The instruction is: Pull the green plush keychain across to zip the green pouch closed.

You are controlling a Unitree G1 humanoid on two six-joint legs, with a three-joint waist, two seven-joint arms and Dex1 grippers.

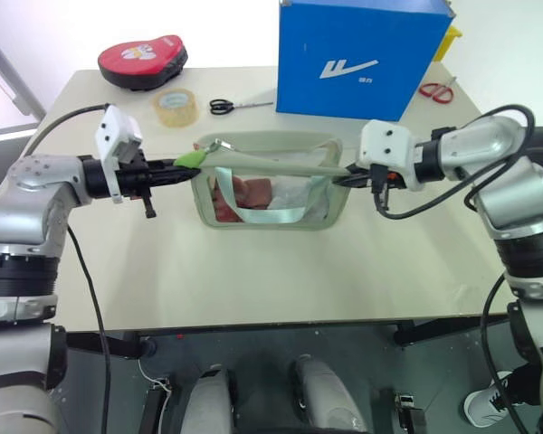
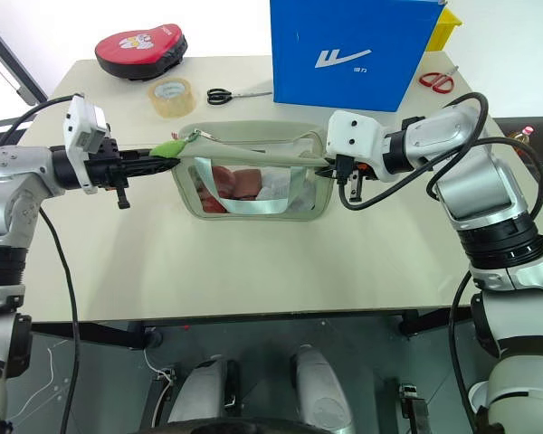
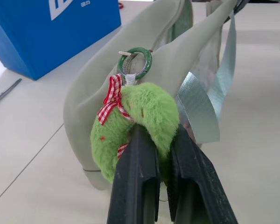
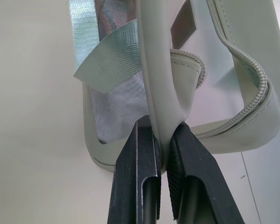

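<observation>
Next, I pull the plush partway with my left gripper, then hold the pouch's other end (image 1: 202,177) with my left gripper so my right gripper can pull, because my right gripper is holding the zip's finishing end (image 1: 332,171).
The green pouch (image 1: 271,185) stands on the table (image 1: 253,280) in the middle, its top open, red contents showing through the clear window and a mint strap loop (image 1: 271,215) hanging in front. At its left top corner sits the green plush keychain (image 3: 140,121) on a green ring with a red checked ribbon. My left gripper (image 3: 161,140) is shut on the plush; it also shows as the left gripper (image 1: 183,168) in the left eye view. My right gripper (image 4: 162,135) is shut on the pouch's right end edge; the right gripper (image 1: 348,174) shows there too.
A big blue box (image 1: 357,54) stands right behind the pouch. A tape roll (image 1: 176,107) and black scissors (image 1: 224,106) lie at the back left, a red pad (image 1: 143,61) at the far left corner, red scissors (image 1: 437,91) at the back right.
</observation>
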